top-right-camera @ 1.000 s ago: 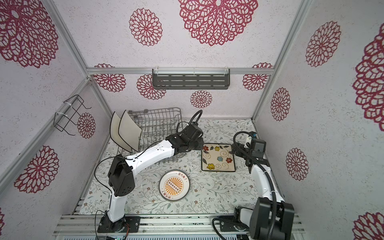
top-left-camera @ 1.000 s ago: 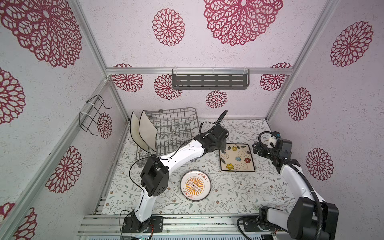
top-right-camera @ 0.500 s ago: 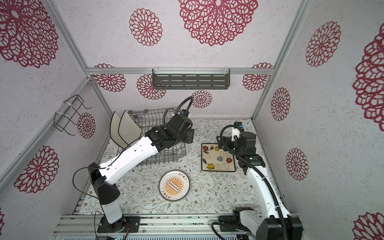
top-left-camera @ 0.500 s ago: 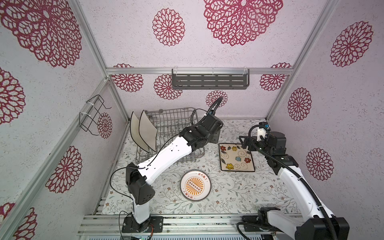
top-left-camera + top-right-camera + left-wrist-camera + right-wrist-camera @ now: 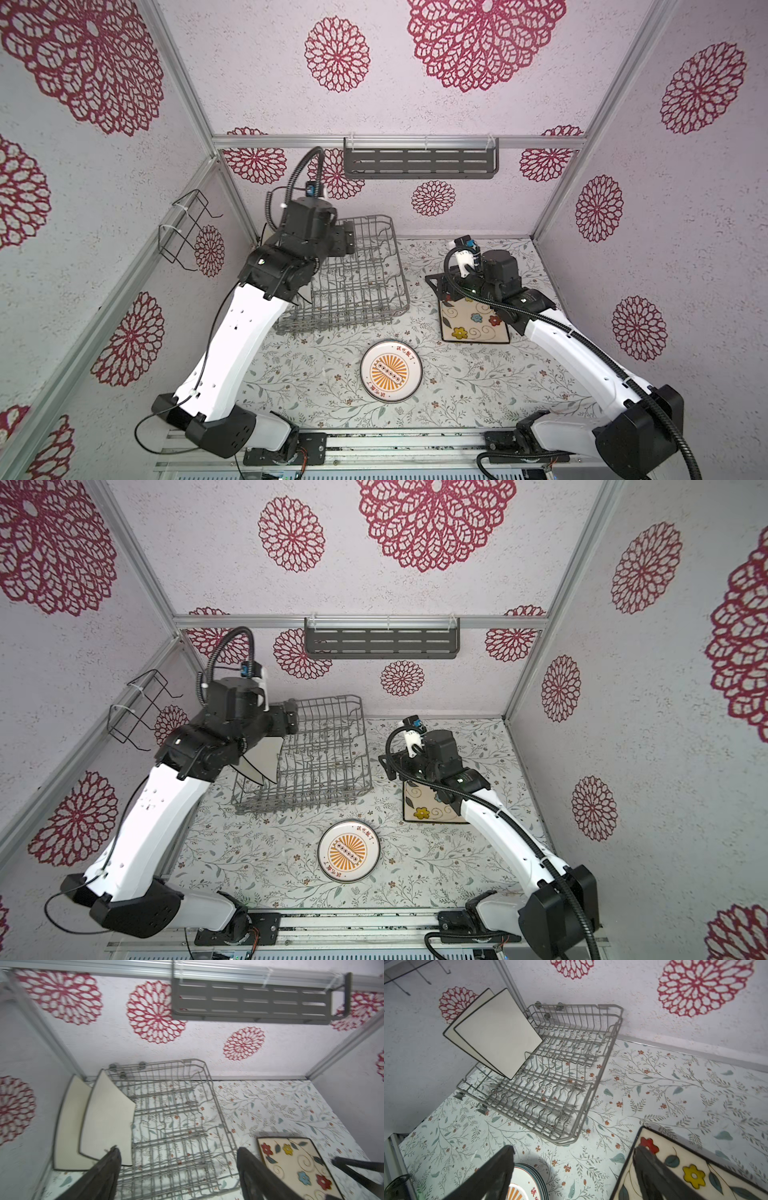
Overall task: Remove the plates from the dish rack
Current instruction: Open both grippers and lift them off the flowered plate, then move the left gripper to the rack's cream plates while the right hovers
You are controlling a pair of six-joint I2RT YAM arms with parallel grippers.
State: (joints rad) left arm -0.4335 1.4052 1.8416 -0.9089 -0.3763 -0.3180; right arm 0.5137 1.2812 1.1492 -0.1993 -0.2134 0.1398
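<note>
The two white plates have a gap between them, so my left gripper should keep moving toward the inner white plate's top edge point(image 5: 85, 1108) until its open fingers straddle it.
The grey wire dish rack point(image 5: 357, 286) point(image 5: 324, 771) stands at the back left. Two white black-rimmed square plates point(image 5: 262, 758) point(image 5: 106, 1118) point(image 5: 496, 1032) lean upright in its left end. My left gripper point(image 5: 347, 243) point(image 5: 177, 1151) hovers open above the rack, to the right of those plates, holding nothing. A flowered cream plate point(image 5: 473, 328) point(image 5: 695, 1176) lies flat on the table to the right. My right gripper point(image 5: 436, 286) point(image 5: 574, 1149) is open and empty over that plate's far left corner. A round orange sunburst plate point(image 5: 391, 371) point(image 5: 525, 1184) lies near the front.
A dark grey slotted shelf point(image 5: 419, 164) hangs on the back wall. A black wire bracket point(image 5: 183, 228) sticks out from the left wall. The rack stands close to the back left corner, and a metal rail point(image 5: 415, 440) runs along the front edge.
My left gripper has swung left from beside the flowered plate to above the rack and opened wide. My right gripper has moved left to the flowered plate's far corner.
</note>
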